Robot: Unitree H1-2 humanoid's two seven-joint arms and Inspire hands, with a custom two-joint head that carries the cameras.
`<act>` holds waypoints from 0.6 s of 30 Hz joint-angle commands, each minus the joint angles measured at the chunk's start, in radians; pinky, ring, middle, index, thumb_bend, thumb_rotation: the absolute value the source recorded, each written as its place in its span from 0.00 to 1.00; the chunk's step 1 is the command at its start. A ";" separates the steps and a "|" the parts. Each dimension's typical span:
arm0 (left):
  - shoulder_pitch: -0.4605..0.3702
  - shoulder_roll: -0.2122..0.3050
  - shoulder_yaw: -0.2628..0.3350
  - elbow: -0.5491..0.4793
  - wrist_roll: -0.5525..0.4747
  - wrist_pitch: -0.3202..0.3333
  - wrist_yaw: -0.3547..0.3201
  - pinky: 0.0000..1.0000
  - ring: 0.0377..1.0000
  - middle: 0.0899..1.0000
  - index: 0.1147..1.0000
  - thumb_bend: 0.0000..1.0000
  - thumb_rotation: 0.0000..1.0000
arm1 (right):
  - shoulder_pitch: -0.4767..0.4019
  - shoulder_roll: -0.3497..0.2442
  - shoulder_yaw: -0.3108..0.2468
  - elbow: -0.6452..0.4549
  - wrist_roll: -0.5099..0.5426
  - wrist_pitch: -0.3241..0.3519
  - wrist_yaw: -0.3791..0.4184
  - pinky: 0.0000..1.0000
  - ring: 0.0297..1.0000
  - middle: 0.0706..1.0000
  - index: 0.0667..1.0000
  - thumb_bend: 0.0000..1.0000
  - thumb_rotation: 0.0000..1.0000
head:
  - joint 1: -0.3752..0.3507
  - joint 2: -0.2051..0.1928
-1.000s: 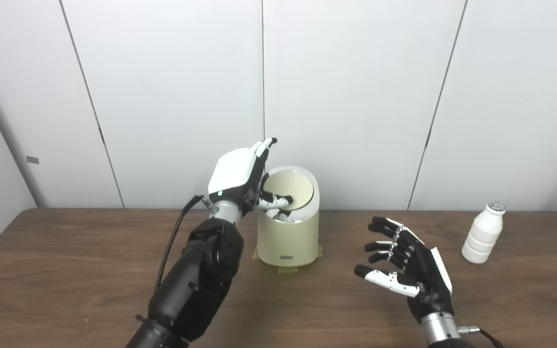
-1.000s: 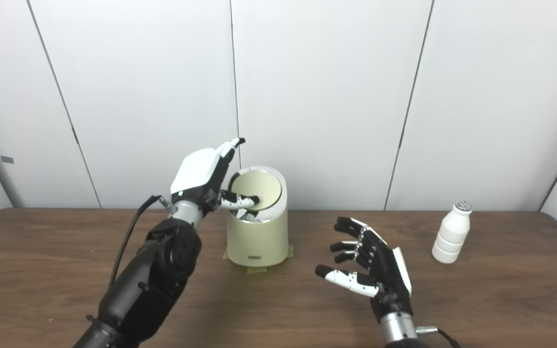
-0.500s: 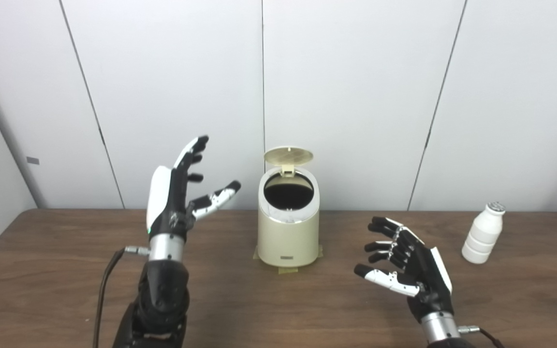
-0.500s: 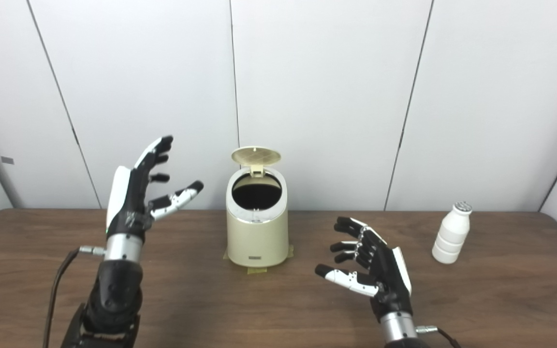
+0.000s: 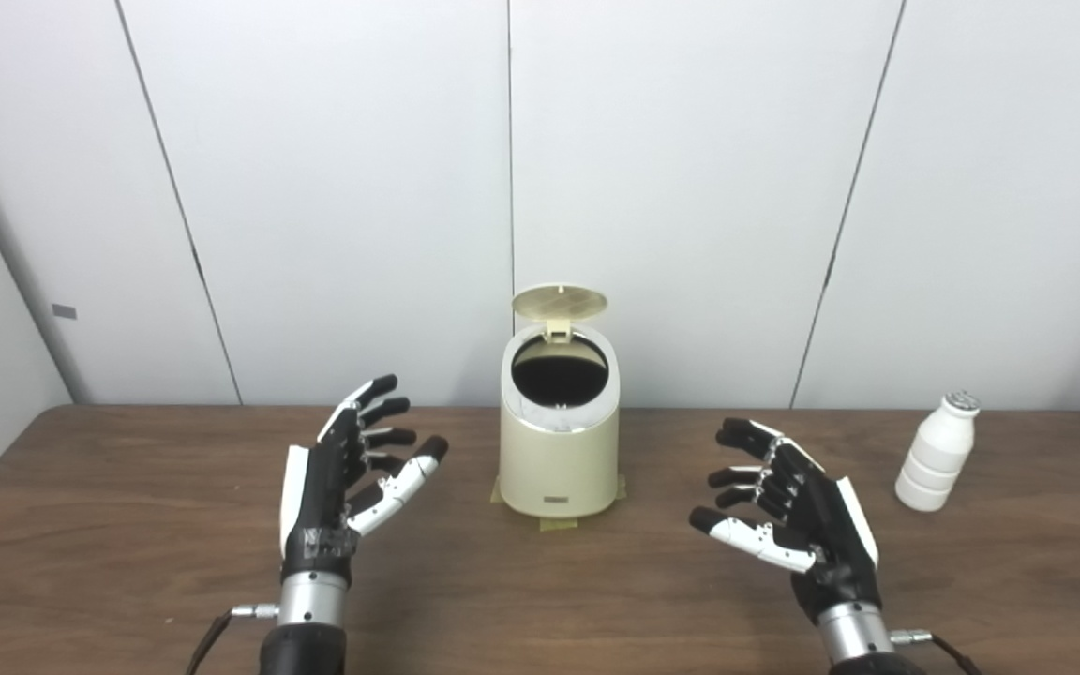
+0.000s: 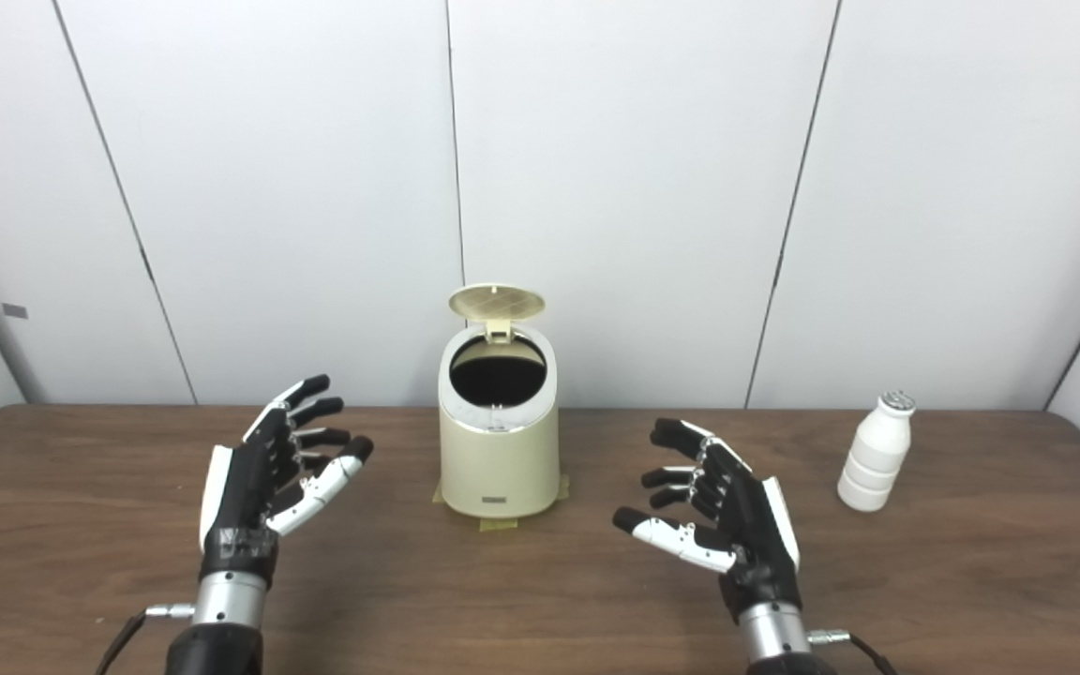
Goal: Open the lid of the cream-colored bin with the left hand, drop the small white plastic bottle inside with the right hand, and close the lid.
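My gripper will drop the small white plastic bottle [image 5: 937, 452], and the bottle's top should stay near the bin's opening because the bottle is as tall as the bin's front [image 5: 559, 468].
The cream-colored bin [image 5: 559, 459] stands at the table's back middle, its round lid [image 5: 559, 302] flipped up at the rear and its dark mouth showing. A small white plastic bottle [image 5: 937, 454] stands upright far to the right, near the wall. My left hand [image 5: 343, 492] is open, fingers spread, low over the table to the left of the bin and apart from it. My right hand [image 5: 788, 520] is open too, palm turned inward, between the bin and the bottle, touching neither.
The brown wooden table [image 5: 109, 525] runs across the whole view, backed by white wall panels [image 5: 690, 187]. Tape tabs [image 5: 559, 522] stick out under the bin's base.
A second ago my left hand was on the closed lid; the lid then sprang up, and the hand pulled back left and has now dropped low over the table. The right hand stayed put.
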State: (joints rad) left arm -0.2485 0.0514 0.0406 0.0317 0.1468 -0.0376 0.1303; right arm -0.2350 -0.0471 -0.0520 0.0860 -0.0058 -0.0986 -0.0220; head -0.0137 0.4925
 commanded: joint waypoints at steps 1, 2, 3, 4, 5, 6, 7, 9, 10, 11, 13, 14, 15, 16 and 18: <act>-0.017 0.023 -0.005 0.005 -0.024 -0.068 -0.029 0.51 0.62 0.72 0.82 0.73 0.34 | -0.032 -0.006 -0.001 -0.026 0.006 -0.037 0.003 0.48 0.55 0.72 0.70 0.76 0.14 | -0.003 -0.001; -0.014 0.025 -0.007 0.016 -0.032 -0.078 -0.039 0.51 0.61 0.71 0.81 0.75 0.34 | -0.033 -0.007 -0.001 -0.028 0.007 -0.036 0.004 0.48 0.55 0.72 0.71 0.76 0.14 | -0.012 -0.005; -0.011 0.028 -0.009 0.025 -0.037 -0.089 -0.047 0.50 0.61 0.70 0.80 0.75 0.33 | -0.036 -0.008 -0.002 -0.029 0.004 -0.039 0.002 0.49 0.56 0.72 0.71 0.77 0.16 | -0.017 -0.007; -0.008 0.032 -0.013 0.031 -0.039 -0.095 -0.054 0.50 0.60 0.70 0.79 0.76 0.33 | -0.039 -0.009 -0.003 -0.035 0.002 -0.035 0.001 0.49 0.56 0.71 0.71 0.78 0.16 | -0.017 -0.007; -0.005 0.035 -0.015 0.039 -0.042 -0.103 -0.062 0.50 0.61 0.70 0.79 0.76 0.33 | -0.045 -0.011 -0.006 -0.036 0.007 -0.037 0.002 0.50 0.57 0.70 0.70 0.81 0.17 | -0.046 -0.017; -0.003 0.037 -0.017 0.047 -0.045 -0.112 -0.069 0.50 0.61 0.70 0.79 0.75 0.33 | -0.053 -0.016 -0.009 -0.034 0.021 -0.044 0.011 0.50 0.58 0.70 0.70 0.82 0.18 | -0.061 -0.022; -0.002 0.040 -0.019 0.058 -0.048 -0.124 -0.075 0.51 0.62 0.70 0.78 0.75 0.32 | -0.065 -0.023 -0.013 -0.031 0.040 -0.048 0.022 0.51 0.56 0.70 0.70 0.82 0.17 | -0.079 -0.028; 0.000 0.048 -0.021 0.076 -0.054 -0.144 -0.087 0.52 0.62 0.69 0.76 0.74 0.31 | -0.096 -0.044 -0.021 -0.043 0.052 -0.042 0.033 0.61 0.54 0.75 0.75 0.80 0.12 | -0.109 -0.038; 0.000 0.052 -0.021 0.082 -0.056 -0.149 -0.092 0.52 0.63 0.69 0.76 0.74 0.32 | -0.115 -0.062 -0.021 -0.065 0.043 -0.032 0.039 0.64 0.53 0.77 0.78 0.78 0.11 | -0.124 -0.044; -0.001 0.055 -0.019 0.087 -0.058 -0.152 -0.096 0.53 0.63 0.70 0.77 0.73 0.32 | -0.132 -0.076 -0.019 -0.089 0.033 -0.017 0.043 0.61 0.55 0.80 0.81 0.77 0.11 | -0.144 -0.051; -0.002 0.061 -0.016 0.094 -0.059 -0.153 -0.102 0.53 0.64 0.71 0.77 0.71 0.32 | -0.174 -0.109 -0.017 -0.160 -0.009 0.054 0.037 0.57 0.58 0.80 0.82 0.76 0.11 | -0.180 -0.064; -0.004 0.063 -0.014 0.096 -0.056 -0.151 -0.101 0.53 0.64 0.71 0.78 0.70 0.32 | -0.198 -0.130 -0.016 -0.184 -0.048 0.081 0.029 0.55 0.59 0.80 0.81 0.76 0.11 | -0.195 -0.071; -0.005 0.066 -0.012 0.100 -0.056 -0.147 -0.101 0.53 0.64 0.71 0.78 0.70 0.32 | -0.221 -0.151 -0.018 -0.198 -0.081 0.108 0.021 0.53 0.58 0.79 0.80 0.76 0.12 | -0.216 -0.080; -0.006 0.068 -0.010 0.103 -0.056 -0.145 -0.101 0.54 0.64 0.71 0.78 0.70 0.32 | -0.236 -0.164 -0.019 -0.204 -0.101 0.124 0.016 0.52 0.58 0.78 0.80 0.77 0.13 | -0.221 -0.082; -0.008 0.075 -0.004 0.111 -0.068 -0.142 -0.109 0.55 0.66 0.72 0.79 0.69 0.32 | -0.294 -0.217 -0.039 -0.194 -0.144 0.170 0.001 0.52 0.61 0.78 0.77 0.80 0.16 | -0.270 -0.104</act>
State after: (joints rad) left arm -0.2164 0.1112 0.0291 0.1507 0.0928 -0.1523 0.0248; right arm -0.4820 -0.2365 -0.0752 -0.0991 -0.1244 0.0534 -0.0049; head -0.2836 0.3897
